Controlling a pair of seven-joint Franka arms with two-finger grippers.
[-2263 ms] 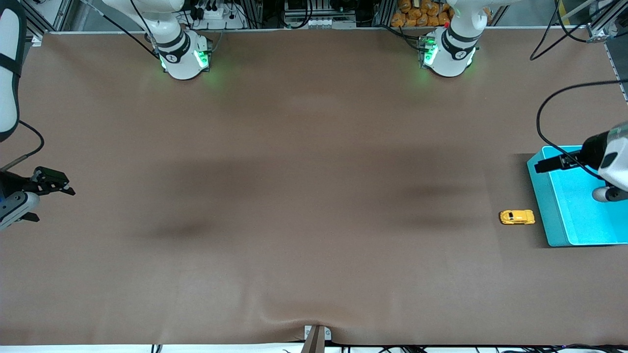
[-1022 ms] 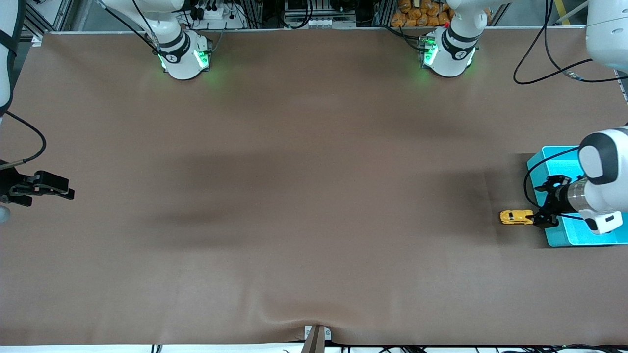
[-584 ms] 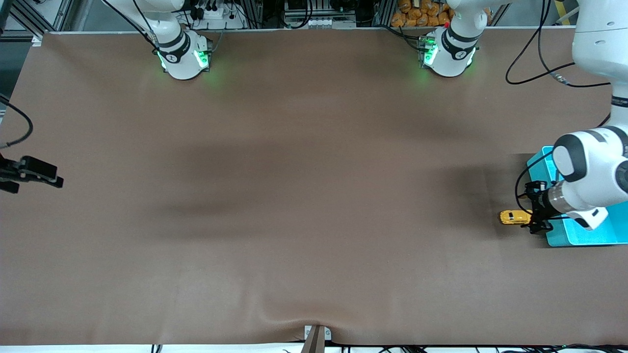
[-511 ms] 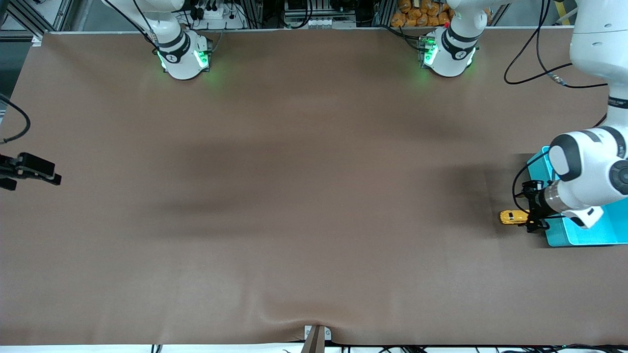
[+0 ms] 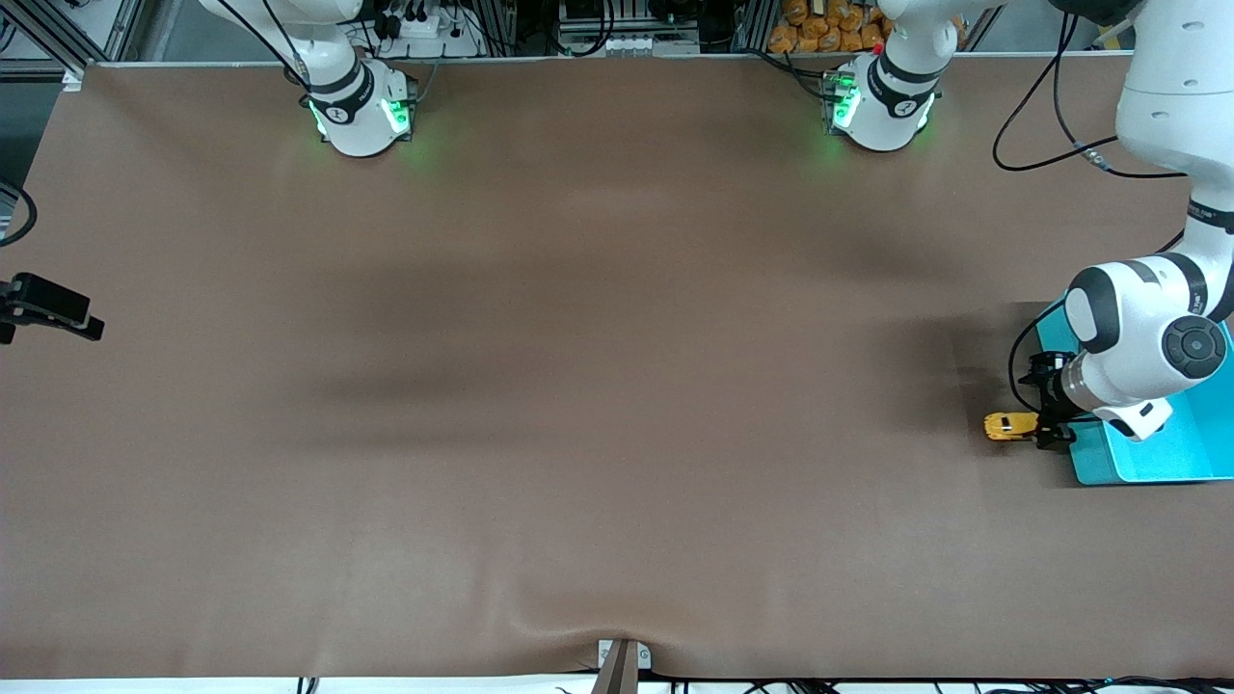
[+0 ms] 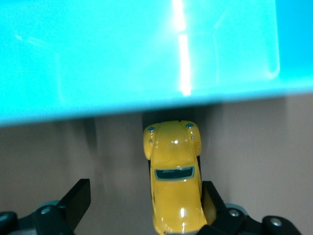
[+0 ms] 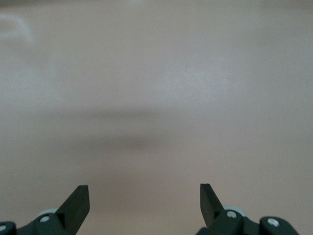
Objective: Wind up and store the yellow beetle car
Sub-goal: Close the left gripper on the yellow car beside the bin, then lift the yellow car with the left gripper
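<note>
The turquoise bin [image 5: 1140,463] should be empty when the robot carries the yellow beetle car over it, because only the bin's clear bottom [image 5: 1200,418] can be seen past the white wrist.
The yellow beetle car [image 5: 1005,425] sits on the brown table beside the turquoise bin [image 5: 1138,465], on the bin's side toward the right arm's end. My left gripper [image 5: 1046,417] is down at the car and open. In the left wrist view the car [image 6: 173,183] lies between the fingers, against one finger [image 6: 210,198], with a wide gap to the other, and the bin wall [image 6: 137,54] stands just past its nose. My right gripper [image 5: 50,306] waits open and empty over the table's edge at the right arm's end; its wrist view [image 7: 145,200] shows only bare table.
The left arm's white elbow and wrist [image 5: 1138,337] hang over the bin. A black cable [image 5: 1022,357] loops by the left gripper. The brown mat [image 5: 598,386] bears nothing else.
My left arm came down from over the bin and set its open fingers around the car. My right gripper drew back toward the table's edge. The car has barely moved.
</note>
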